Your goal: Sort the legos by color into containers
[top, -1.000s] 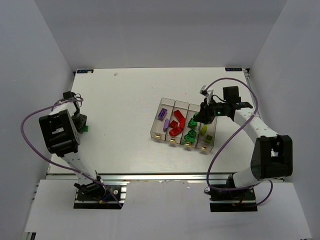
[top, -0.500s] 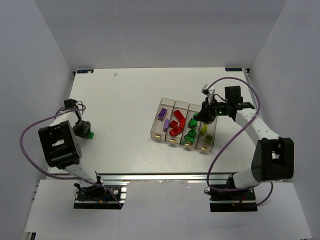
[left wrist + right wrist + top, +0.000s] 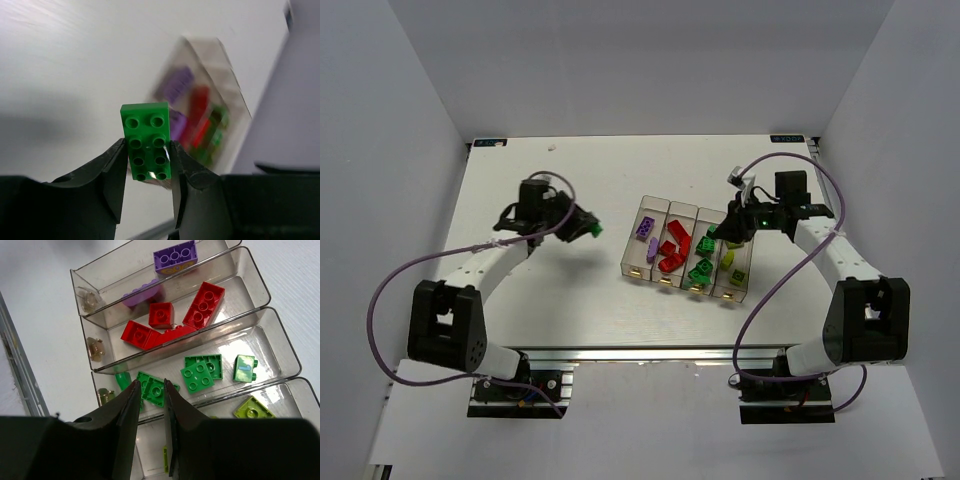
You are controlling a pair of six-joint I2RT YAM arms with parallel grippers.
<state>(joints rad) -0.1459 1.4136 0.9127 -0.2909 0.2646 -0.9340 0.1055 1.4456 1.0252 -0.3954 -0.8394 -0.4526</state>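
The dark green lego (image 3: 596,229) is like the legos in the dark green bin (image 3: 702,260), so my left gripper goes on carrying it until it is above that bin.
A dark green lego (image 3: 146,140) stands pinched between the fingers of my left gripper (image 3: 147,162), which is shut on it. In the top view that gripper (image 3: 582,228) hangs above the table, left of the containers (image 3: 633,262). The four joined bins hold purple legos (image 3: 175,255), red legos (image 3: 204,302), dark green legos (image 3: 201,376) and yellow-green legos (image 3: 252,409), one color per bin. My right gripper (image 3: 150,395) hovers over the dark green bin, open by a narrow gap, with nothing in it. In the top view it (image 3: 732,230) sits at the row's far right end.
The white table (image 3: 570,290) ends in an aluminium rail (image 3: 650,352) at the near side. Grey walls close in the left, back and right. Purple cables loop out from both arms.
My left arm has swung from the table's left edge toward the bins, carrying the green lego. The right gripper has barely shifted above the bins.
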